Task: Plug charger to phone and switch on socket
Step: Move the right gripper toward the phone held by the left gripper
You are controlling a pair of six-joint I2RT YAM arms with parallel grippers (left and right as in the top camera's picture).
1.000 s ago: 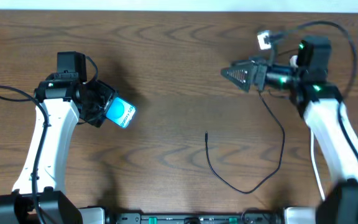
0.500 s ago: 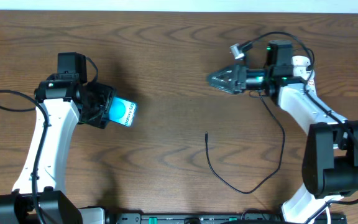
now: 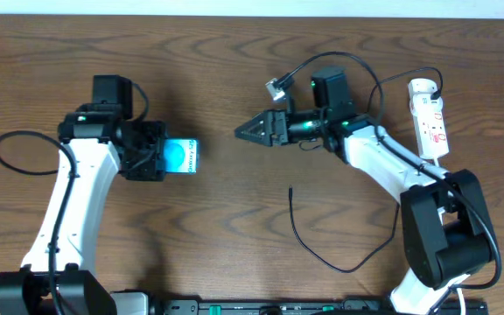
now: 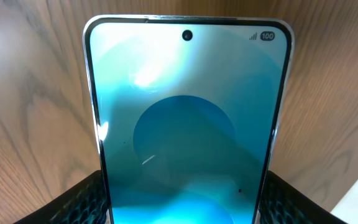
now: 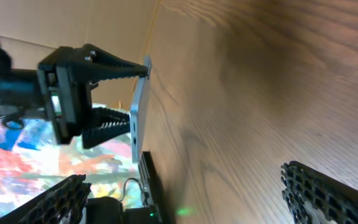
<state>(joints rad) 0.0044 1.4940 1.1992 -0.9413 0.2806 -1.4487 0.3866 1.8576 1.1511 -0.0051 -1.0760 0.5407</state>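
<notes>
The phone's top end sticks out edge-on to the open fingers of the robot's right gripper, so these fingers should keep moving in until they straddle its screen and back.
The phone has a light blue screen and is held above the table on the left by my left gripper, which is shut on its lower end. It fills the left wrist view between the left gripper's fingers. My right gripper is open and empty at mid-table, pointing left toward the phone, which shows edge-on in the right wrist view. The charger is a thin black cable lying in a loop at front centre, its tip free; its plug end is in the white socket. The white socket lies at the far right.
The right arm stretches across the table between the socket and the middle. The left arm's thick black cable loops at the far left. A small silver connector on a wire sticks up above the right gripper.
My right arm has swung left across the table, and the socket now shows at the far right. My left gripper has shifted the phone slightly right and turned it level. The charger has not moved.
</notes>
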